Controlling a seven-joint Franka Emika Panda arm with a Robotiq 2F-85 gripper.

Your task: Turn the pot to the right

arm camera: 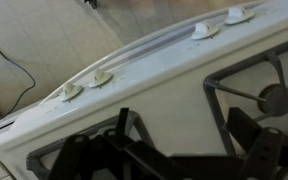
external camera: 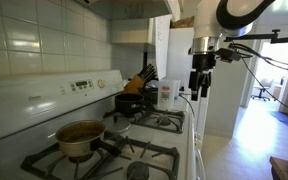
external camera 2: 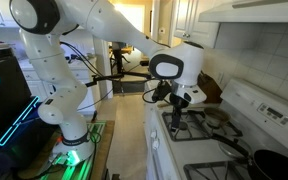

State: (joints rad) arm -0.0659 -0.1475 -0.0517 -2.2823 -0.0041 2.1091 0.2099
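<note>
The way above the burner grate (external camera: 161,121) is clear. My gripper should go on toward the black pot (external camera: 130,104) until it is hanging over that pot.
The pot (external camera: 131,103) is a small black saucepan on a back burner of the white stove (external camera: 169,140), next to the knife block. It also shows in an exterior view at the lower right edge (external camera 2: 275,165), with its handle pointing out over the stove. My gripper (external camera: 198,90) hangs in the air above the stove's front edge, well apart from the pot, and also shows in the other exterior view (external camera 2: 179,117). In the wrist view the gripper (arm camera: 174,160) is open and empty over a burner grate. The pot is out of the wrist view.
A tan pot (external camera: 79,138) sits on another back burner. A knife block (external camera: 142,79) and a white container (external camera: 166,94) stand beyond the black pot. Burner grates (arm camera: 254,95) and knobs (arm camera: 214,26) line the stove's front. The robot base (external camera 2: 69,120) sits on a raised stand beside the stove.
</note>
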